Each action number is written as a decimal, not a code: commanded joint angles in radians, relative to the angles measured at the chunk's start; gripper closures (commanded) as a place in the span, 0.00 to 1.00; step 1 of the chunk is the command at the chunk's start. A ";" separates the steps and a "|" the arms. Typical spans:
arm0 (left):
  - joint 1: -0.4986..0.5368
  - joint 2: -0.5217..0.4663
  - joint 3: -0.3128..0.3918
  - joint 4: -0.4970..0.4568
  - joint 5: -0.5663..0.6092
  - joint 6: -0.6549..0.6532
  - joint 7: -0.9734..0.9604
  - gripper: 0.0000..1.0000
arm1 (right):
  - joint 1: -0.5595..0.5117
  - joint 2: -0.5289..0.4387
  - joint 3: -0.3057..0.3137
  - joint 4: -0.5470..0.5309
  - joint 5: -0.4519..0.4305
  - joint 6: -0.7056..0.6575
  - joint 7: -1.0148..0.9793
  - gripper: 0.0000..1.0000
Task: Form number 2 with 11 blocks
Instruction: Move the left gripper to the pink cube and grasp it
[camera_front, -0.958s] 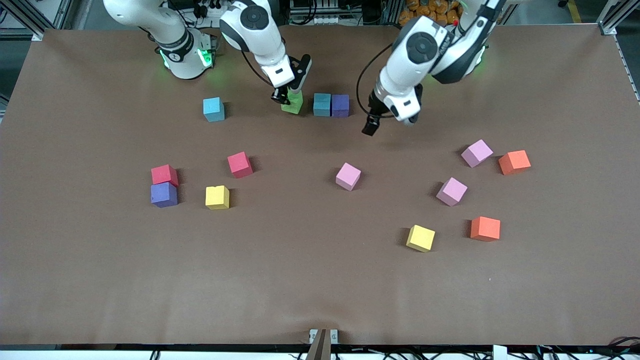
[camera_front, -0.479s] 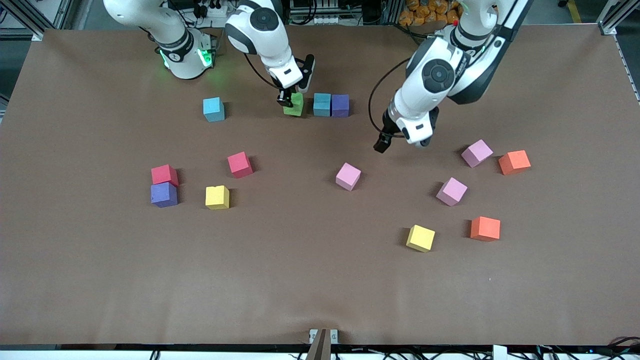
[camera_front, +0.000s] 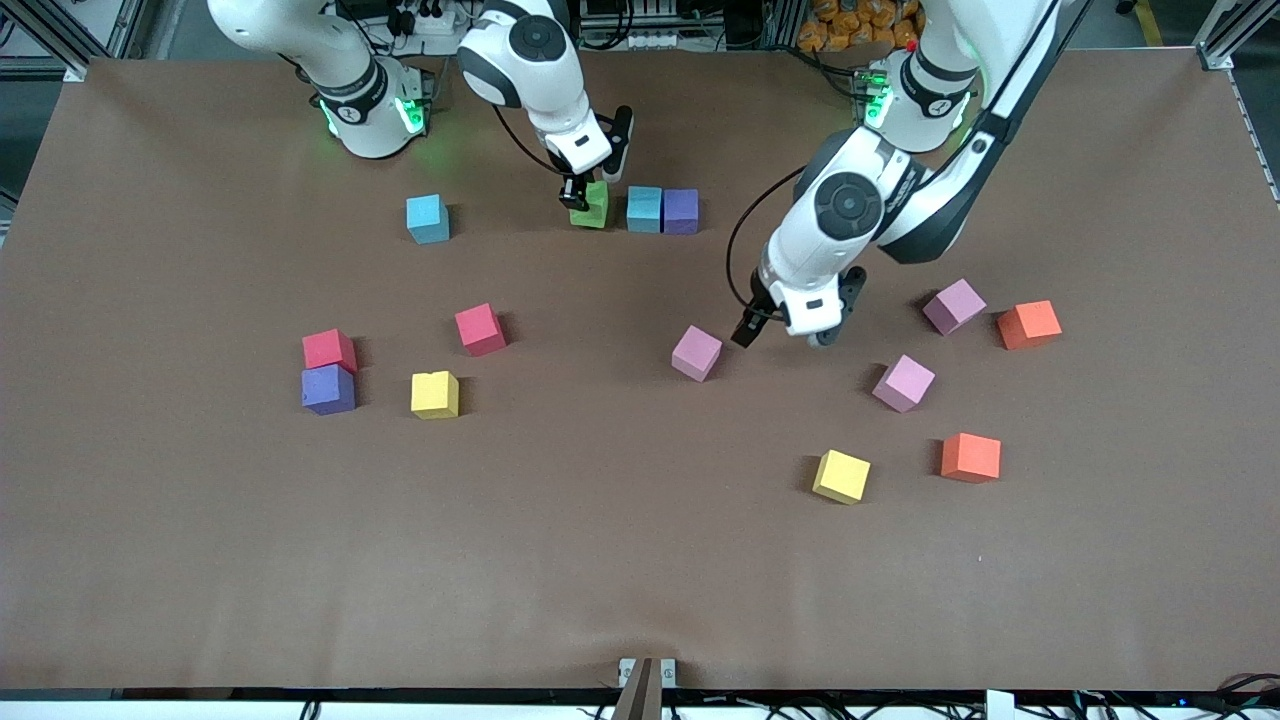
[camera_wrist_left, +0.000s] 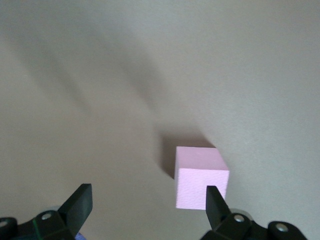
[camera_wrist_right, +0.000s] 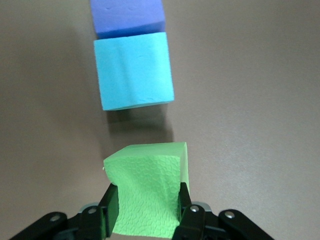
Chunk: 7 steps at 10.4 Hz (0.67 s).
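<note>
The pink block (camera_wrist_left: 201, 182) is lined up with the end of one finger of my left gripper, so next my left gripper moves across and centres over the block (camera_front: 696, 353) before it closes.
My right gripper (camera_front: 583, 198) is shut on a green block (camera_front: 592, 206), low at the table and next to a teal block (camera_front: 644, 209) with a small gap. The teal block touches a purple block (camera_front: 681, 211), so the three form a row. The right wrist view shows the green block (camera_wrist_right: 147, 195) pinched in the right gripper (camera_wrist_right: 145, 205), with the teal block (camera_wrist_right: 135, 70) and purple block (camera_wrist_right: 127, 17) ahead. My left gripper (camera_front: 783, 337) is open and above the table near a pink block (camera_front: 696, 353). In the left wrist view the left gripper (camera_wrist_left: 147, 200) has the pink block (camera_wrist_left: 200, 182) at one fingertip (camera_wrist_left: 214, 200), not between the two.
Loose blocks lie about: blue (camera_front: 427, 218), red (camera_front: 480, 329), red (camera_front: 329, 350) touching purple (camera_front: 328, 389), and yellow (camera_front: 435, 394). Toward the left arm's end are pink (camera_front: 953, 305), orange (camera_front: 1029, 324), pink (camera_front: 903, 382), orange (camera_front: 970, 457) and yellow (camera_front: 841, 476).
My left gripper has swung from near the row down toward the front camera, ending beside the pink block. My right gripper has carried the green block slightly closer to the teal block.
</note>
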 joint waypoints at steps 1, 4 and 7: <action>-0.053 0.028 0.078 0.064 0.019 -0.039 -0.002 0.00 | 0.007 0.038 0.000 0.029 -0.009 0.004 -0.005 0.60; -0.103 0.032 0.130 0.110 0.015 -0.039 -0.077 0.00 | 0.024 0.051 0.000 0.046 -0.008 0.004 -0.005 0.60; -0.188 0.080 0.199 0.134 0.021 -0.037 -0.131 0.00 | 0.024 0.062 0.000 0.063 -0.009 0.002 -0.005 0.61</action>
